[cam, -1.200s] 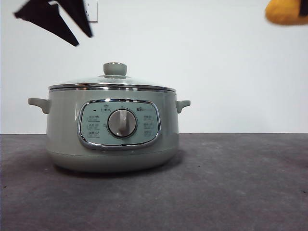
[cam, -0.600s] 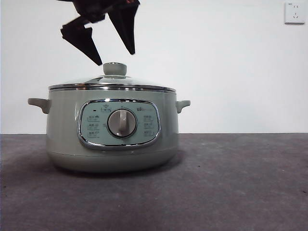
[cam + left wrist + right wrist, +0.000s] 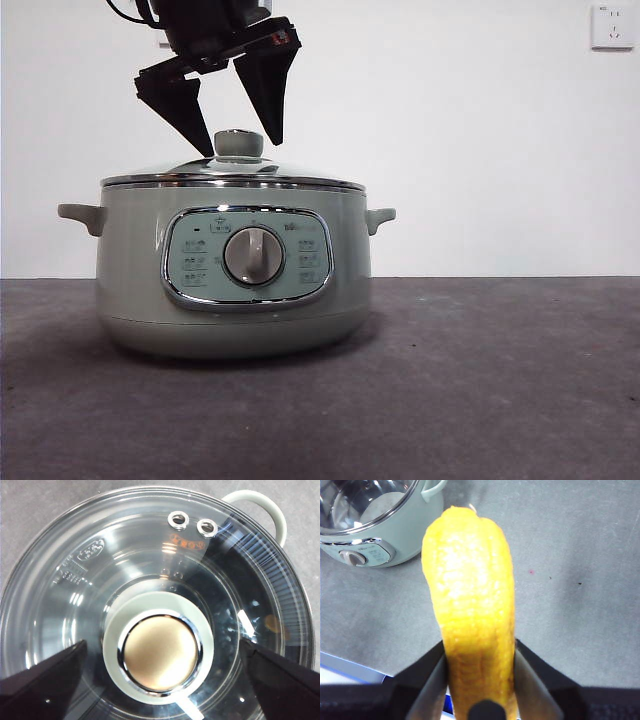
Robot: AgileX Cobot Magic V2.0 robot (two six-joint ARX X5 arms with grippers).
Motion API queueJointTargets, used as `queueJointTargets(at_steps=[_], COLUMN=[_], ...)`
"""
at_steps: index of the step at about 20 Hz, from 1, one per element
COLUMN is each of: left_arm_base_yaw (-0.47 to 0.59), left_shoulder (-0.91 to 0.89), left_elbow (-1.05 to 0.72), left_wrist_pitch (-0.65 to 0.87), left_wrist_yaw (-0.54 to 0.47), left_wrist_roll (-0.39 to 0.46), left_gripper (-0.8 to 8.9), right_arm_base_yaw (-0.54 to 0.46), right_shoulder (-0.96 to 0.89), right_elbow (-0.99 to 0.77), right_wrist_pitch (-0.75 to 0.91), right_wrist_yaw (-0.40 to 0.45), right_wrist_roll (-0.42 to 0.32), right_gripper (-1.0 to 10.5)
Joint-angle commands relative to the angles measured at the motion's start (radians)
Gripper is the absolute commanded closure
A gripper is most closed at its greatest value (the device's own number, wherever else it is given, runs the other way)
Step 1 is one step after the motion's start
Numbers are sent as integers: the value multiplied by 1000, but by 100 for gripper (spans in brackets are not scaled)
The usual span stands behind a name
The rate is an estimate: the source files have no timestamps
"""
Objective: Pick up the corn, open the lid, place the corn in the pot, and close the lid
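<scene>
I expect the glass lid to settle flat over the corn when I close it, since the pale green pot's side goes deep below the lid's rim.
The pale green pot stands on the dark table with its glass lid on. My left gripper is open and hangs right over the lid's green knob, one jaw on each side of it, not touching. In the left wrist view the knob sits between the two spread jaws, on the lid. My right gripper is shut on the yellow corn and holds it high above the table, out of the front view. The pot shows far below it.
A white wall stands behind the pot, with a socket at the top right. The pot's side handles stick out left and right. A blue and white edge shows below the right gripper.
My left gripper has come in from the upper left and dropped to the knob, jaws open. The corn, at the top right a second ago, has left the front view.
</scene>
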Motion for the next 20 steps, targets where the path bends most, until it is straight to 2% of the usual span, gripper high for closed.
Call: queueJointTargets(at_steps=[1,4,5,7,10,15,20], left_arm_base_yaw=[-3,-3,-3,-3,-3,-2,-2], left_shoulder=[11,11,11,11,16,16,15], left_elbow=[0,0,0,0,0,26,227], left_wrist_pitch=[4,3,2,2,5,3,-97], left_wrist_yaw=[0,0,0,0,0,0,0], left_wrist_roll=[18,30,30,30,37,37,40], left_gripper=[318,545,591,621,810,823,823], right_arm_base_yaw=[2,2,2,2,2,2,2], right_shoulder=[-2,-2,-2,-2,-2,1,50], right_elbow=[1,1,1,1,1,1,1], right_wrist_pitch=[-26,-26,-26,-26,-26,-24,30], right_wrist_yaw=[-3,-3,-3,-3,-3,-3,-15], right_wrist_roll=[10,10,10,10,10,10,10], right_gripper=[959,959,959,959,959,959,959])
